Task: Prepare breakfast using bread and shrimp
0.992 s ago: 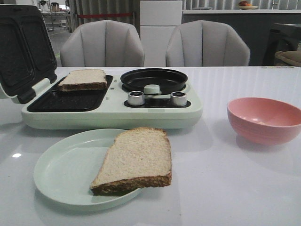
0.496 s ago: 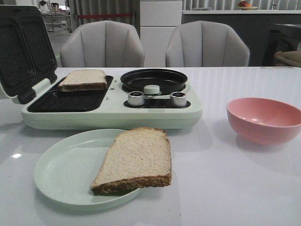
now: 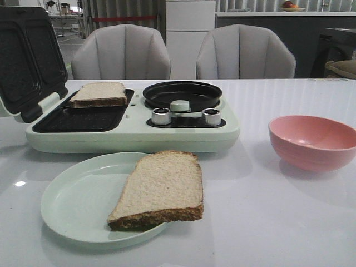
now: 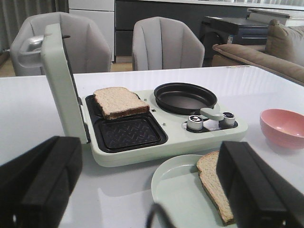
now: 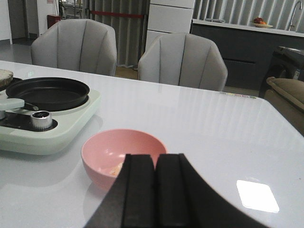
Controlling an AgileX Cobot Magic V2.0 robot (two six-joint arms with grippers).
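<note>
The robot sees the bread slice overhanging the plate's rim, so its right gripper should reach over to the plate, grip the overhanging edge (image 3: 199,177) and put the bread in the sandwich maker.
One bread slice (image 3: 161,189) lies on the pale green plate (image 3: 72,206), overhanging its right rim. The other bread slice (image 3: 99,93) lies in the rear plate of the open sandwich maker (image 3: 133,130). Neither gripper shows in the front view. In the left wrist view my left gripper (image 4: 147,190) is open and empty in front of the plate (image 4: 175,190), well short of its bread (image 4: 211,183). In the right wrist view my right gripper (image 5: 156,161) is shut and empty, just in front of the pink bowl (image 5: 107,152). A small pale orange shrimp piece (image 5: 115,170) lies in the bowl, partly hidden by the fingers.
The sandwich maker's lid (image 3: 25,55) stands open at the left. Its round black pan (image 3: 182,93) and two metal knobs (image 3: 161,115) are on its right half. The pink bowl (image 3: 312,142) stands at the right of the white table. Two grey chairs (image 3: 122,53) stand behind.
</note>
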